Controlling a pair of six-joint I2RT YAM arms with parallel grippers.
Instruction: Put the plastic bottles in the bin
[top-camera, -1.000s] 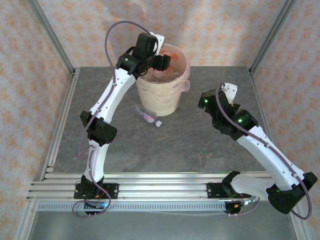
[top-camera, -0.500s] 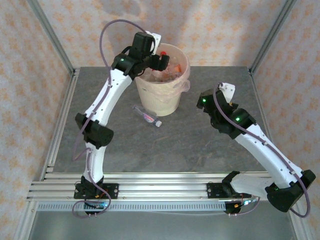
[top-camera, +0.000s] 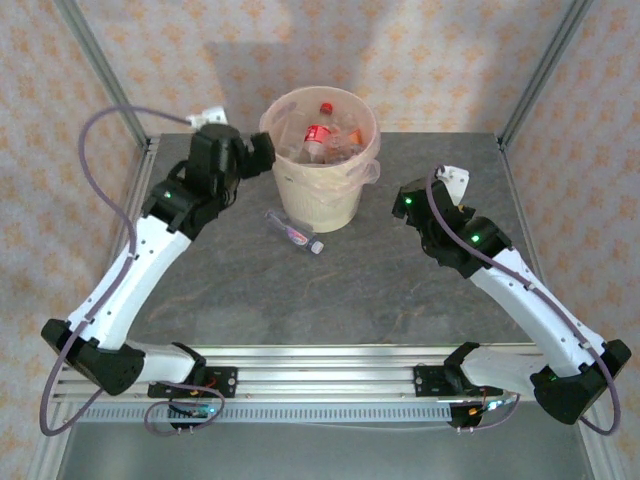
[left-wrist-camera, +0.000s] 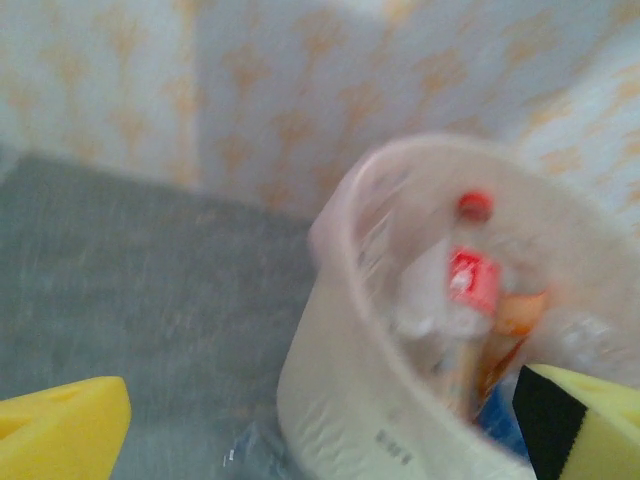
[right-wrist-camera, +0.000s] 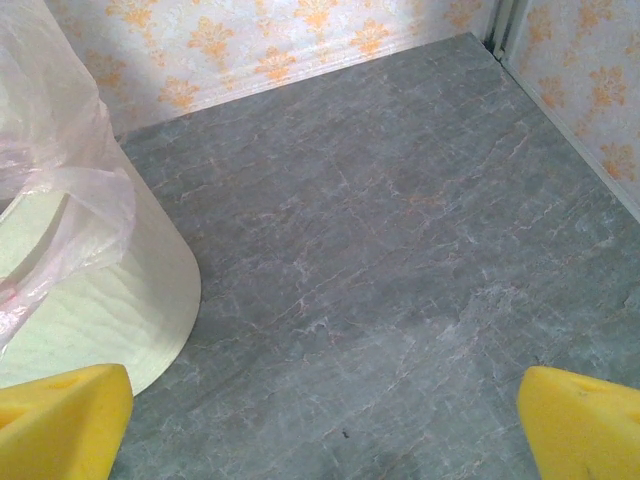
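Observation:
I should keep lowering my open left gripper until its fingers are on both sides of the bottle's body (top-camera: 294, 234), because the clear bottle's base (top-camera: 272, 216) sticks out past the bin's side.
The bin (top-camera: 322, 195), a cream bucket with a pinkish bag, stands at the back middle of the table and holds several plastic bottles, a red-labelled one (top-camera: 318, 132) on top. One clear bottle (top-camera: 294, 232) lies on the table just in front of the bin. My left gripper (top-camera: 260, 152) hovers open and empty just left of the bin's rim. Its blurred wrist view looks over the bin wall (left-wrist-camera: 400, 390) at the red-labelled bottle (left-wrist-camera: 472, 280), between wide-apart yellow fingertips (left-wrist-camera: 60, 430). My right gripper (top-camera: 408, 198) is open to the right of the bin, over bare table.
The bag's loose edge (right-wrist-camera: 70, 200) hangs over the bin wall (right-wrist-camera: 90, 300) at the left of the right wrist view. Metal frame posts and patterned walls (top-camera: 560, 60) enclose the grey table (top-camera: 400, 290). An aluminium rail (top-camera: 330, 372) runs along the near edge.
My left arm has swung back from above the bin to its left side, rising a little, and its jaws have opened wider. A red-labelled bottle now lies uncovered in the bin. The right arm stayed still.

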